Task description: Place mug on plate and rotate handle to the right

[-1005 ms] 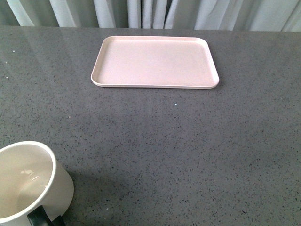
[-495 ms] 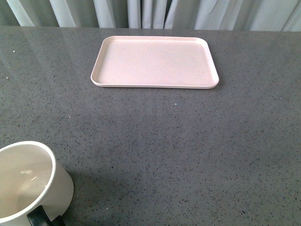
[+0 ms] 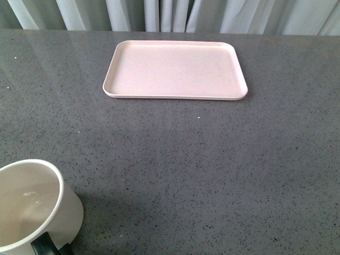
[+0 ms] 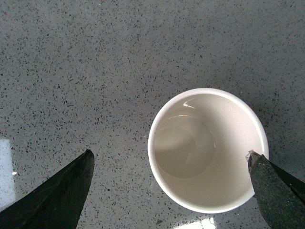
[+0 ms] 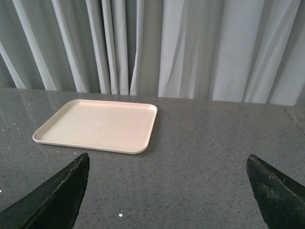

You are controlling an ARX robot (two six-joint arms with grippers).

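My gripper will carry the white mug (image 3: 40, 207) over, and the mug's hidden side should then show the smiley face, because the mug's side (image 3: 68, 219) beside the black handle is plain.
The white mug (image 3: 37, 204) stands upright at the near left corner of the grey table, with its black handle (image 3: 45, 245) toward the front edge. The smiley face is hidden. In the left wrist view I look straight down into the empty mug (image 4: 207, 148). My left gripper (image 4: 169, 160) is open above it, one finger over the mug's rim and the other over bare table. The pale pink plate (image 3: 175, 69) lies empty at the back middle and also shows in the right wrist view (image 5: 97, 125). My right gripper (image 5: 167, 164) is open and empty over bare table.
Grey-white curtains (image 3: 159, 13) hang behind the table's far edge. The grey speckled tabletop (image 3: 212, 170) stretches between mug and plate. Neither arm shows in the front view.
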